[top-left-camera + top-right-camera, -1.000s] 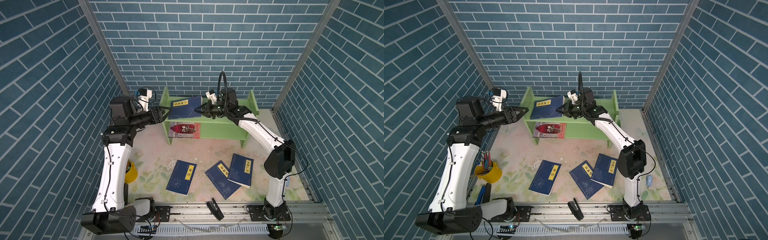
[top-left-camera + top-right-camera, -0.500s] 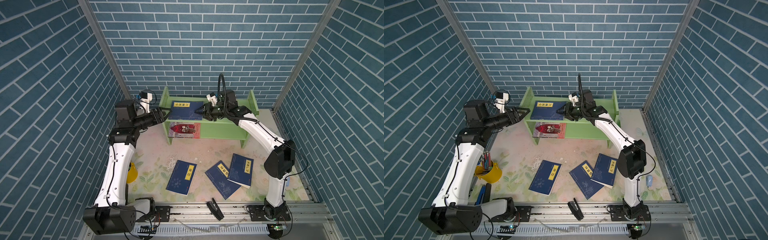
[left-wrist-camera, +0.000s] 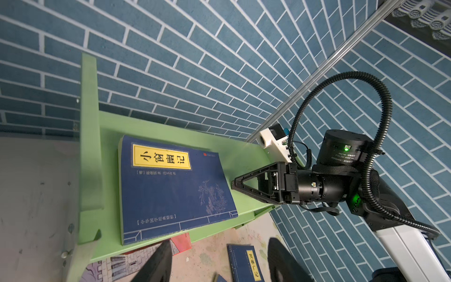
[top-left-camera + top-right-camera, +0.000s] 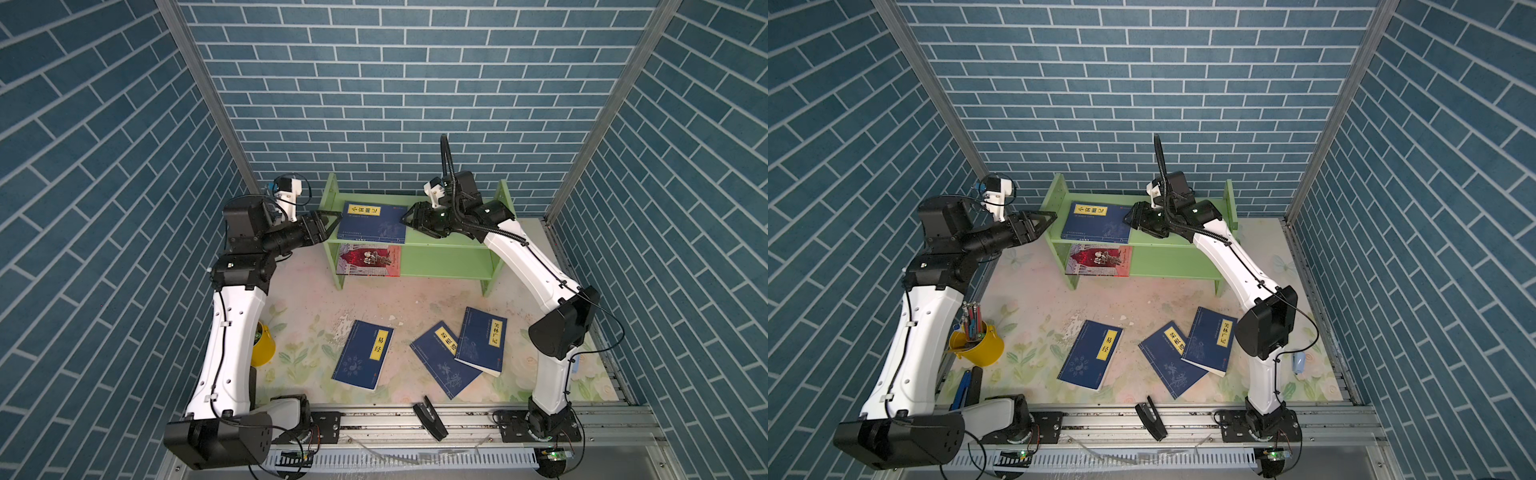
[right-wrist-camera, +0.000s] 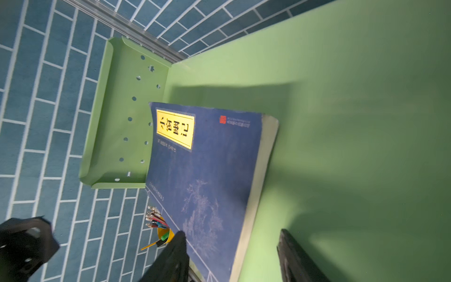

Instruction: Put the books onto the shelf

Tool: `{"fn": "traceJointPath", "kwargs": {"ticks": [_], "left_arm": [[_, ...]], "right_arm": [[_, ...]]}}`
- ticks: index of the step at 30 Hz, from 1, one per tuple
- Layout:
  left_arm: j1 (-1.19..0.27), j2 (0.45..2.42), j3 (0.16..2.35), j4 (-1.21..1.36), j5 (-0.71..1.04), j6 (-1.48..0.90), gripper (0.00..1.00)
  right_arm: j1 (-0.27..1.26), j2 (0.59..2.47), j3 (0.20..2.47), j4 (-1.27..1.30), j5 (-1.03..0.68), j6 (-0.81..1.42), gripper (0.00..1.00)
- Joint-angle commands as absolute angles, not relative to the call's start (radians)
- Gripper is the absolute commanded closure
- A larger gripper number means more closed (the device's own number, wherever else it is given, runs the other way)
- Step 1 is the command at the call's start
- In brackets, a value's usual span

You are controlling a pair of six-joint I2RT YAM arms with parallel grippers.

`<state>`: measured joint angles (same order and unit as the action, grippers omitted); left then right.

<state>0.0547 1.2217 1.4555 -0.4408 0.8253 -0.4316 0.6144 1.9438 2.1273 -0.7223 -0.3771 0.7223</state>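
Note:
Next, my right gripper pushes the book's opposite edge toward the panel by my left gripper, because a gap separates the top-level book from that panel.
The light green shelf stands at the back wall. One dark blue book lies flat on its top tier, and the red castle book lies on the lower tier. Three more blue books lie on the floor. My right gripper is open at the top-tier book's right edge, with that edge between its fingers. My left gripper hangs open and empty just outside the shelf's left panel.
A yellow pen cup stands by the left arm's base. A black clip-like tool lies on the front rail, and a blue tool at front left. Blue brick walls close in on three sides.
My right gripper has opened and let go of the blue book, which has settled flat on the top tier. The left arm shifted its elbow; its gripper stayed open beside the shelf.

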Motion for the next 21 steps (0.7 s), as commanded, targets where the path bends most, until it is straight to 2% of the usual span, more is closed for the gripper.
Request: {"fn": "traceJointPath", "kwargs": {"ticks": [1,11,21], "left_arm": [[0.062,1.214,1.480,-0.472,0.806,-0.387,0.36],[0.080,1.207,1.468,-0.486,0.804,-0.388,0.36],[0.088,1.208,1.454,-0.482,0.808,-0.394,0.36]], "right_arm": [[0.616,1.966,2.192,-0.794,-0.322,0.640,0.40],[0.617,2.112,2.379,-0.833,-0.388,0.632,0.42],[0.615,2.151,2.413,-0.837,-0.417,0.641,0.44]]}}
